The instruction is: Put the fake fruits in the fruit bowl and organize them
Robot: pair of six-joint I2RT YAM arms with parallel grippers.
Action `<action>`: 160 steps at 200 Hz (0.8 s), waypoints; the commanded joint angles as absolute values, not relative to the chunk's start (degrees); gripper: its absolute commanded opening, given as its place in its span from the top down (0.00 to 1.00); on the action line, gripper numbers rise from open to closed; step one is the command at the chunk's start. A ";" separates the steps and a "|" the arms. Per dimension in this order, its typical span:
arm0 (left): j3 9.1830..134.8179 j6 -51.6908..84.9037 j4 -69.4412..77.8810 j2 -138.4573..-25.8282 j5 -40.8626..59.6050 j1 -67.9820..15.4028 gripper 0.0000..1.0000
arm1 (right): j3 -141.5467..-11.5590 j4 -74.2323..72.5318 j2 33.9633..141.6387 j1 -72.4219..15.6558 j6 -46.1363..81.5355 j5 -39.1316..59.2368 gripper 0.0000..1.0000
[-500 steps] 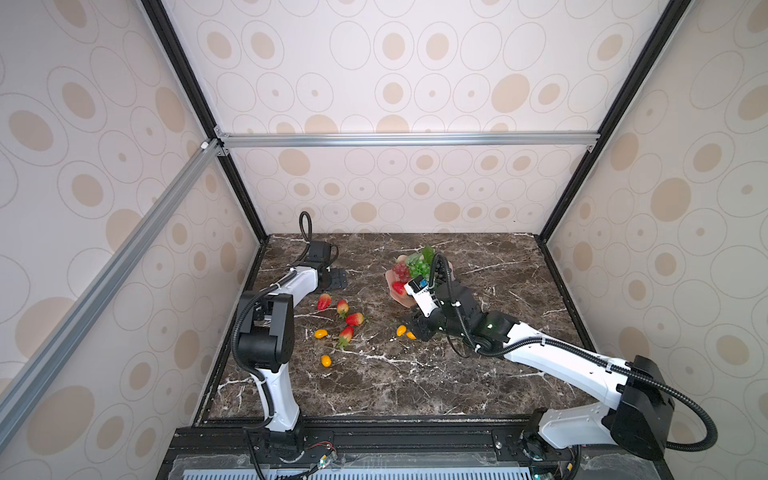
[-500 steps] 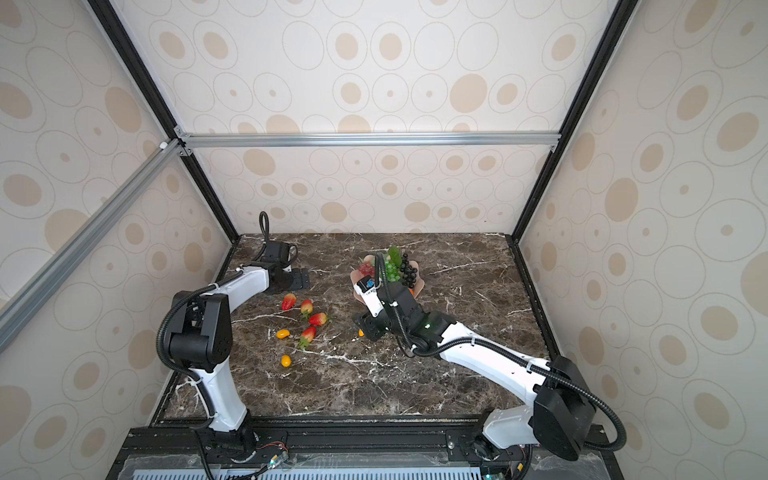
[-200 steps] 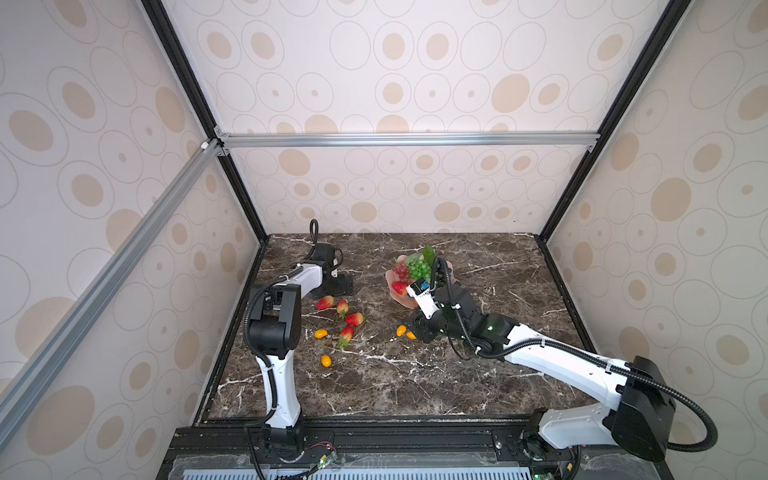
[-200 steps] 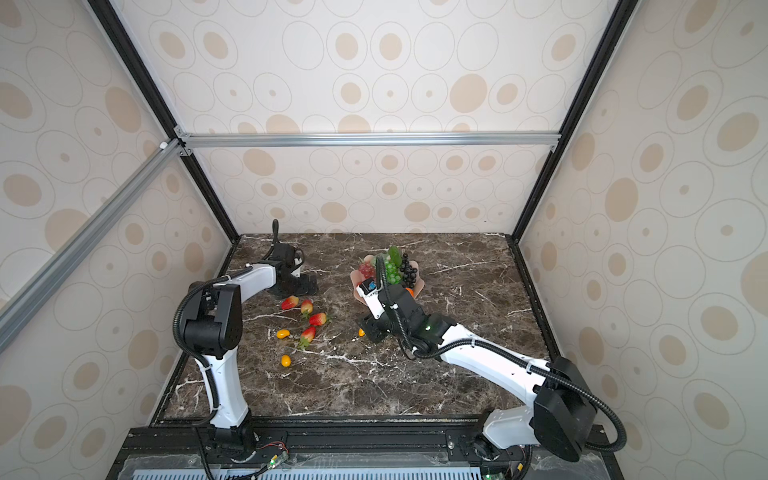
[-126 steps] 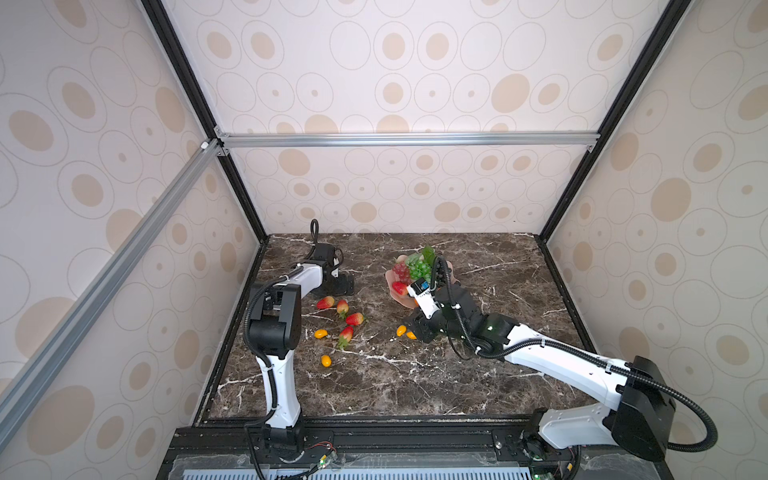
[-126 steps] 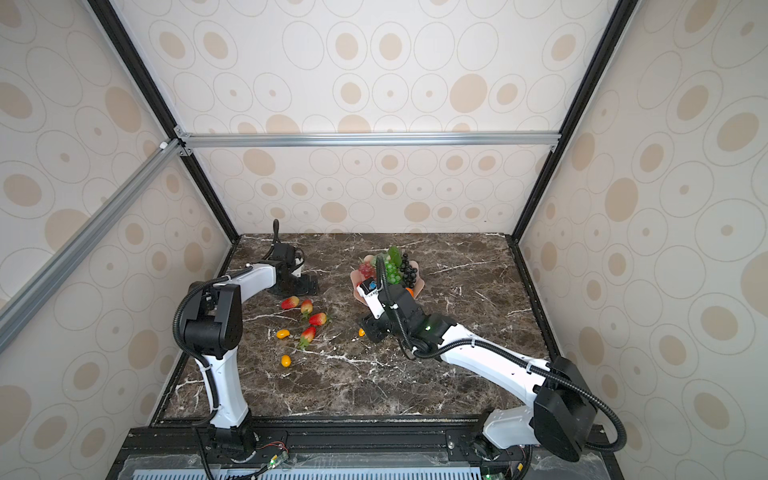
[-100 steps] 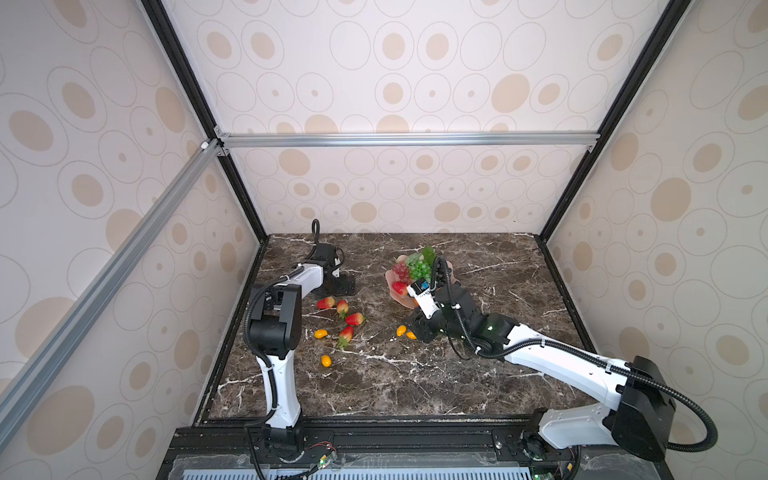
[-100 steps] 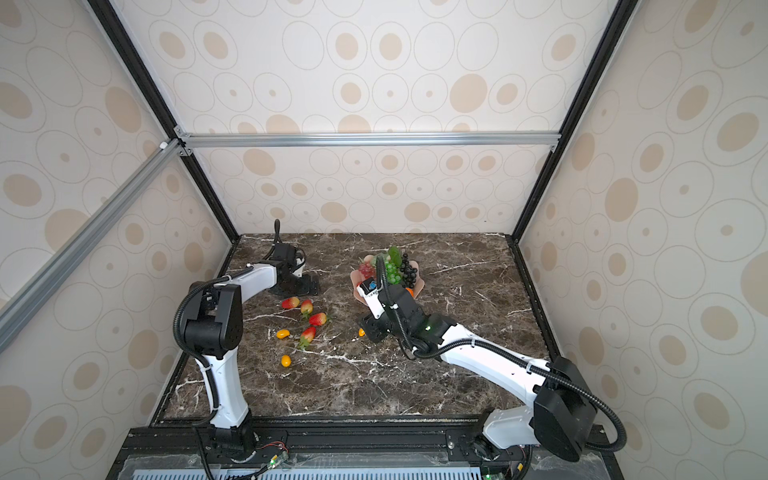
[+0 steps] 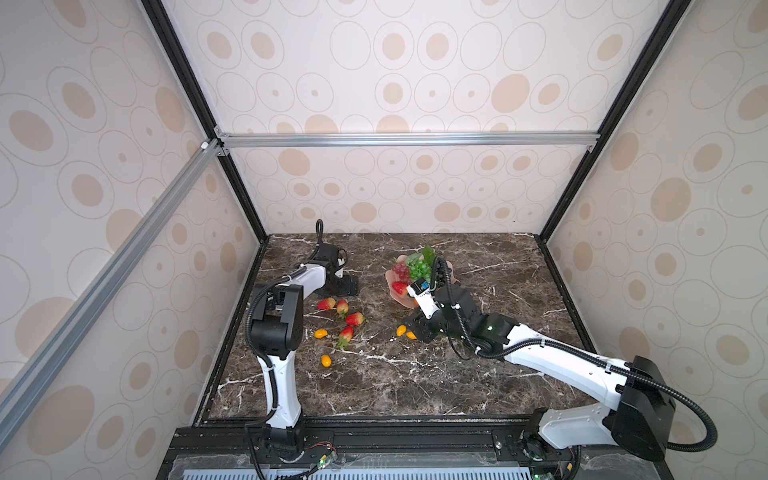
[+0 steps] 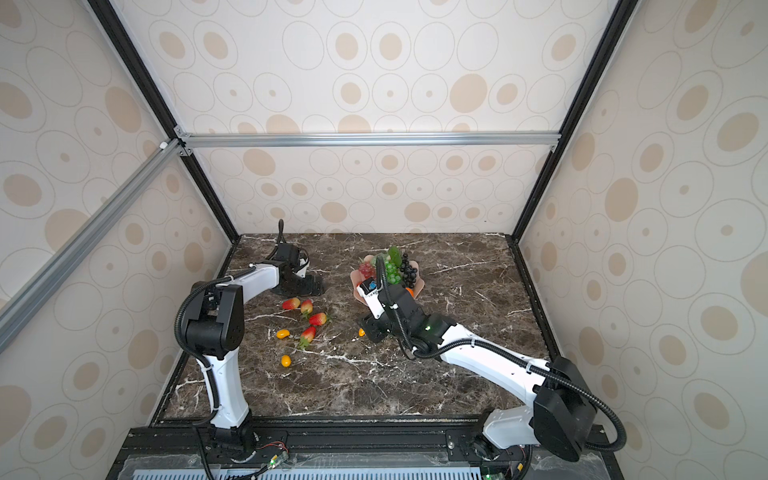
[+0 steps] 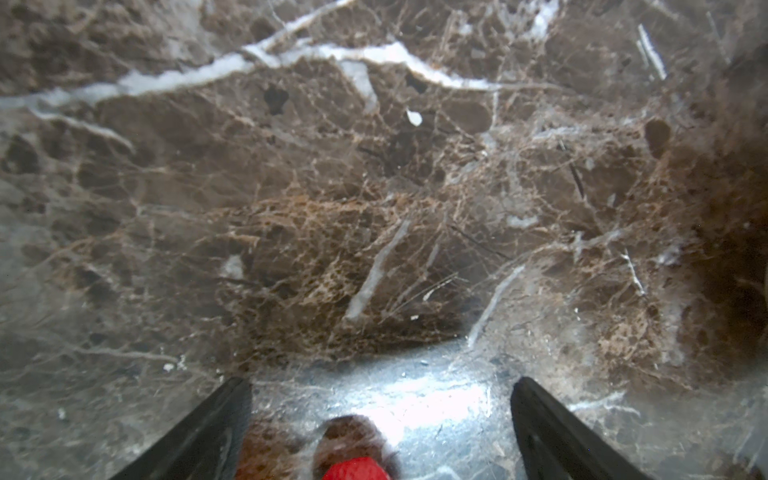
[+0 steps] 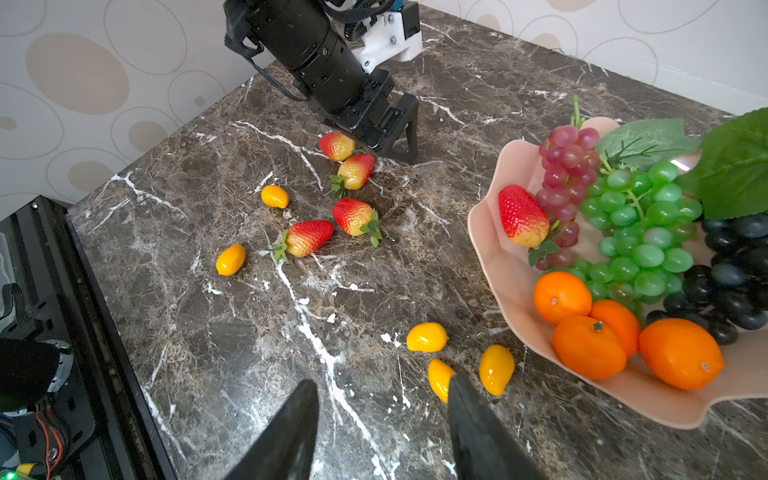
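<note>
The open fingers of my left gripper extend beyond the farthest strawberry [image 12: 336,145], so next my left gripper rises and moves back until that strawberry is in front of its fingers.
The pink fruit bowl [image 12: 498,266] [image 9: 390,277] holds a strawberry [image 12: 521,216], red grapes [image 12: 567,174], green grapes [image 12: 640,232], black grapes [image 12: 731,274] and several tangerines [image 12: 588,347]. Several strawberries [image 12: 353,216] [image 9: 354,319] and two yellow ovals [image 12: 230,259] lie on the marble to its left. Three more ovals [image 12: 427,337] lie by its front rim. My right gripper [image 12: 382,382] [image 9: 415,328] is open and empty just beside them, one finger partly covering an oval [image 12: 438,374]. My left gripper [image 11: 380,382] [image 9: 347,286] is open, low over the table behind the farthest strawberry [image 11: 355,469].
The brown marble table [image 9: 374,382] is boxed in by patterned walls with black corner posts [image 9: 241,195]. A black rail [image 9: 374,436] runs along the front edge. The right arm [image 9: 552,357] stretches across the table's right front.
Since the earliest frames the left arm has stood more upright at its base and its wrist has swung slightly. In the last second the left gripper has moved slightly to the right. The right arm has stayed still.
</note>
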State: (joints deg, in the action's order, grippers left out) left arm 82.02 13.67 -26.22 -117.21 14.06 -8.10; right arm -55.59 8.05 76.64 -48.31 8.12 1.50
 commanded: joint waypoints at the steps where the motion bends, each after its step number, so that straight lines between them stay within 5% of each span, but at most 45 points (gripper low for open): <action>1: 80.97 12.30 -28.74 -116.13 14.92 -8.53 0.02 | -55.45 7.17 77.12 -48.29 8.35 1.58 0.47; 160: 74.22 16.41 -22.47 -104.53 13.71 -10.12 0.02 | -59.42 8.30 81.40 -48.32 7.29 3.20 0.47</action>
